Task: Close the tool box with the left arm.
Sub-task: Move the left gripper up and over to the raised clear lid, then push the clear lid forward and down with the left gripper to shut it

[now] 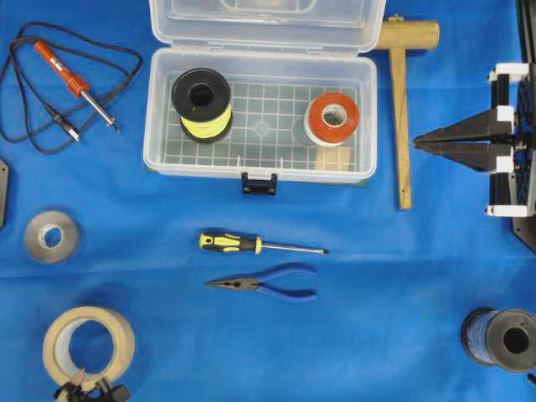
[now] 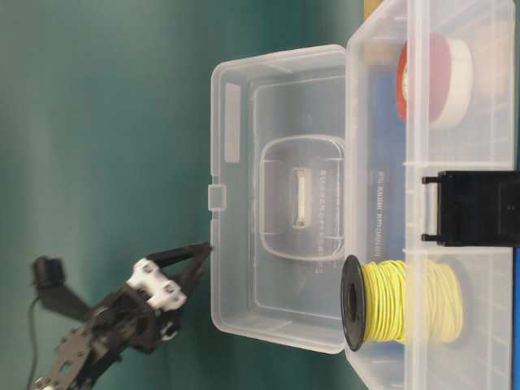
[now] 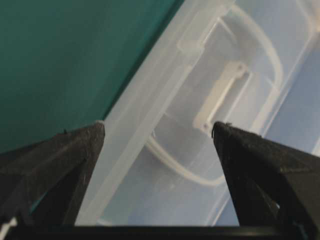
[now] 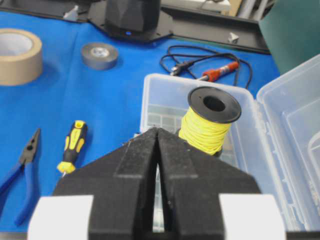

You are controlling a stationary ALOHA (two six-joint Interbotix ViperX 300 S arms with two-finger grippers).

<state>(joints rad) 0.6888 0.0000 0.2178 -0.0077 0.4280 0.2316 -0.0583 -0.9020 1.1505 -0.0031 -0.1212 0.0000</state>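
My left gripper should lower its open fingers over the lid's edge (image 2: 231,256) before it swings the lid shut, because its fingers are only level with the lid's free edge (image 2: 215,268).
The clear tool box (image 1: 260,172) stands open at the back middle of the blue cloth, with its lid (image 1: 268,25) swung up behind it and the black latch (image 1: 259,182) at the front. A yellow wire spool (image 1: 201,105) and an orange tape roll (image 1: 332,119) sit inside. My left gripper (image 2: 205,256) is open behind the lid (image 2: 276,203), tips at its free edge. The left wrist view shows the lid's rim (image 3: 165,100) between the spread jaws of the left gripper (image 3: 159,127). My right gripper (image 1: 416,142) is shut and empty, right of the box, and it also shows in the right wrist view (image 4: 157,131).
A wooden mallet (image 1: 402,100) lies between the box and the right gripper. A screwdriver (image 1: 251,244) and blue pliers (image 1: 268,283) lie in front of the box. A soldering iron (image 1: 75,79), grey tape (image 1: 52,237) and masking tape (image 1: 88,343) are at the left. A black spool (image 1: 500,337) is at front right.
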